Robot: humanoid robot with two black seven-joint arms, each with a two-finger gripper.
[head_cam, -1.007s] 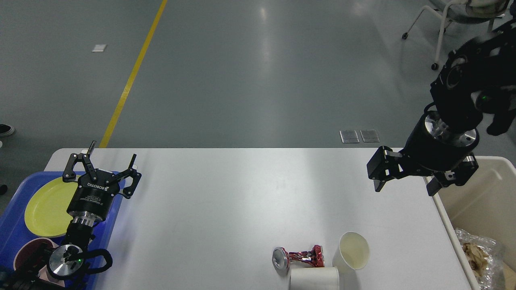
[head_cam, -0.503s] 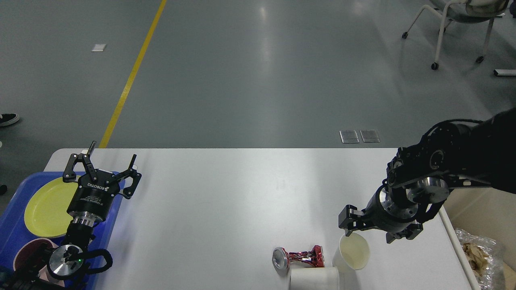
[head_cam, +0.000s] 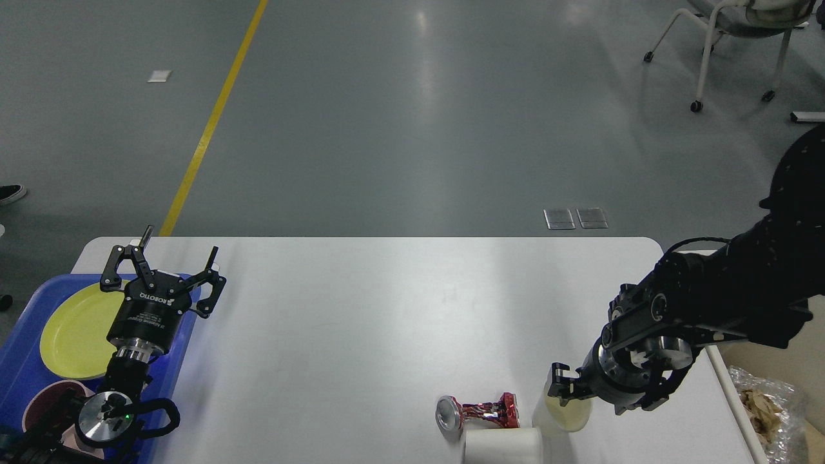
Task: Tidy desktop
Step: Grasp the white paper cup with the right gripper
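I see plain cream inside the upright paper cup, so I expect the cup to be empty and to tip dry when I lift it.
The white desktop carries three loose items near its front edge: a crushed red can, a white paper cup lying on its side, and an upright paper cup. My right gripper is down at the upright cup, open, and its left finger is on the cup's far rim. The cup body sits just left of the jaw gap. My left gripper stands open and empty over the right edge of the blue tray.
The blue tray at the left holds a yellow plate and a pink bowl. A beige bin with crumpled wrapping stands off the right edge. A chair is on the floor at the far right.
My right arm swung down from above the bin to the upright cup, its open gripper now at the cup's rim. The left arm and the other items have not moved.
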